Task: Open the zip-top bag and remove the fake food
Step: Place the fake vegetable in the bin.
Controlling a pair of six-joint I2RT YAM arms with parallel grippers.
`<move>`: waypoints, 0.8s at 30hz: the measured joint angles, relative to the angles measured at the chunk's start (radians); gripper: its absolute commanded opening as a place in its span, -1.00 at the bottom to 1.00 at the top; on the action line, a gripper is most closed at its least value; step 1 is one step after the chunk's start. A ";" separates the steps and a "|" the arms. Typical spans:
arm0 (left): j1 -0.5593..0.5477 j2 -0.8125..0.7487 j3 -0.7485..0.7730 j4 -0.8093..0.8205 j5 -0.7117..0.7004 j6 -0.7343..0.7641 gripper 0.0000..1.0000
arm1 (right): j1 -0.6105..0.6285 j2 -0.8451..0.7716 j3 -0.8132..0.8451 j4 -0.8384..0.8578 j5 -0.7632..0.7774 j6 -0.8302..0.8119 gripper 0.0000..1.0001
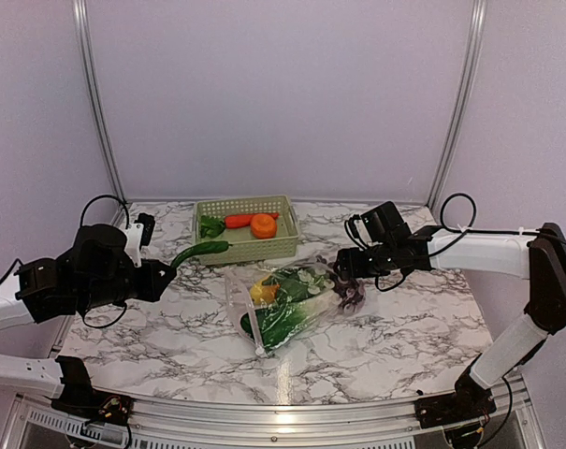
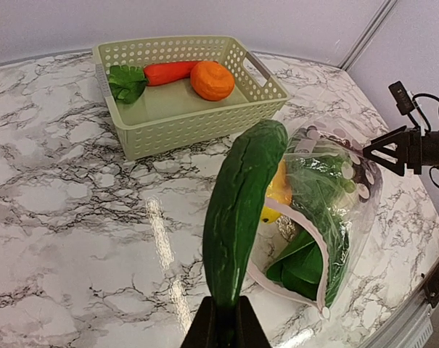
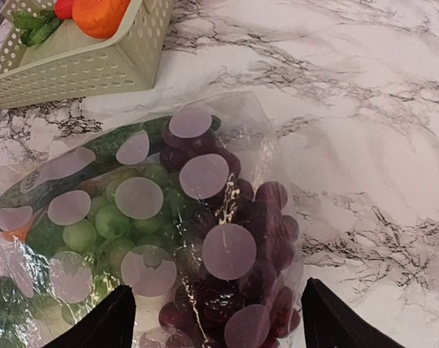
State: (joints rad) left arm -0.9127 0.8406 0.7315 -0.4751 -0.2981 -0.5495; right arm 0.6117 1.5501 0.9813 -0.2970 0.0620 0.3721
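I should continue to carry the green cucumber [image 1: 204,250] with my left gripper, since it is clear of the bag's opening, until it hangs over the basket's open bottom [image 1: 235,235], and then let go of it.
The zip-top bag [image 1: 292,304] lies in the middle of the table, its mouth [image 2: 306,232] gaping toward the left arm. Inside it are green leafy pieces [image 2: 306,264], a yellow piece [image 2: 281,192], green grapes [image 3: 103,225] and a purple grape bunch [image 3: 255,232]. My left gripper [image 2: 225,304] is shut on the end of a green cucumber [image 2: 241,210], held in the air between the bag and the basket. My right gripper [image 3: 217,286] stands open, its fingers on either side of the bag's grape end.
A pale green lattice basket [image 1: 245,202] sits at the back of the table. It holds a carrot [image 1: 239,221], an orange [image 1: 263,225] and a green leafy piece [image 1: 210,225]. Metal frame posts stand at the back corners.
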 measured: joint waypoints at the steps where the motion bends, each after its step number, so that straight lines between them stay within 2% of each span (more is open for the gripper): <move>1: 0.007 0.007 0.003 0.011 0.002 0.008 -1.00 | 0.000 0.000 0.000 0.000 0.000 -0.001 0.53; 5: 0.082 0.118 0.032 0.125 0.074 0.042 -1.00 | 0.000 -0.001 0.005 0.003 0.000 -0.002 0.54; 10: 0.179 0.346 0.113 0.254 0.193 0.082 -1.00 | 0.000 -0.011 0.011 0.008 0.016 -0.001 0.55; 15: 0.274 0.592 0.286 0.351 0.326 0.119 -1.00 | 0.000 -0.033 0.042 0.018 0.037 0.000 0.55; 24: 0.412 0.977 0.607 0.407 0.481 0.139 -1.00 | 0.000 -0.045 0.080 0.052 0.069 0.002 0.55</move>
State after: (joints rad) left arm -0.5003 1.8172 1.3388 -0.0677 0.1829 -0.4103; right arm 0.6117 1.5051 1.0615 -0.2447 0.1310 0.3740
